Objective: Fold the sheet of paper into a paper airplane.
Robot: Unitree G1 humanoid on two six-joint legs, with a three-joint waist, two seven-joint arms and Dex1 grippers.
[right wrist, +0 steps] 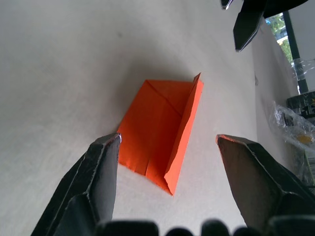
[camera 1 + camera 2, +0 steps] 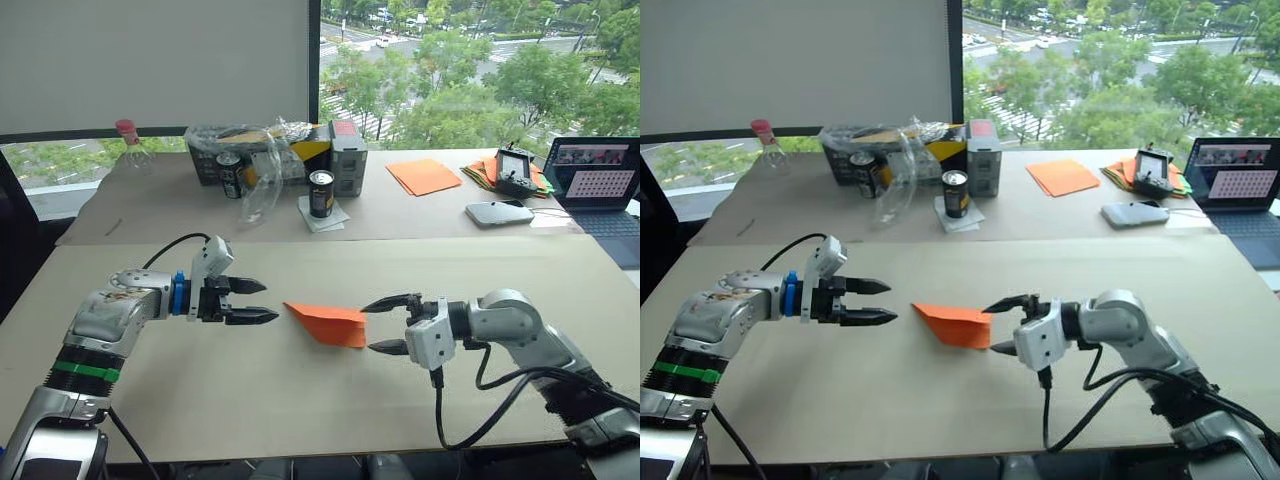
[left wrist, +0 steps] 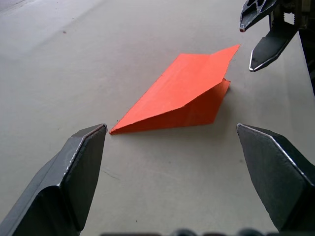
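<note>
I expect the raised flap (image 1: 184,132) to fold down over the wedge when I pull the flap's edge, because the flap stands along a long straight crease (image 1: 186,109).
The sheet of paper lies folded as a pointed orange wedge, the paper airplane (image 2: 328,324), flat on the near table (image 2: 200,400) with one flap raised. Its tip points toward my left gripper (image 2: 268,302), which hovers open a short way off and touches nothing. At the wedge's wide end, my right gripper (image 2: 370,327) is open, with its fingertips just clear of the paper. In the left wrist view the wedge (image 3: 182,96) sits beyond the spread fingers. In the right wrist view it (image 1: 160,125) lies between and beyond the fingers.
On the far table stand two dark cans (image 2: 321,193), a crate under a clear plastic bag (image 2: 262,160), smooth orange sheets (image 2: 423,176), a mixed paper pile with a controller (image 2: 515,172), a white device (image 2: 498,213) and a laptop (image 2: 600,185). A bottle (image 2: 130,143) stands at the far left.
</note>
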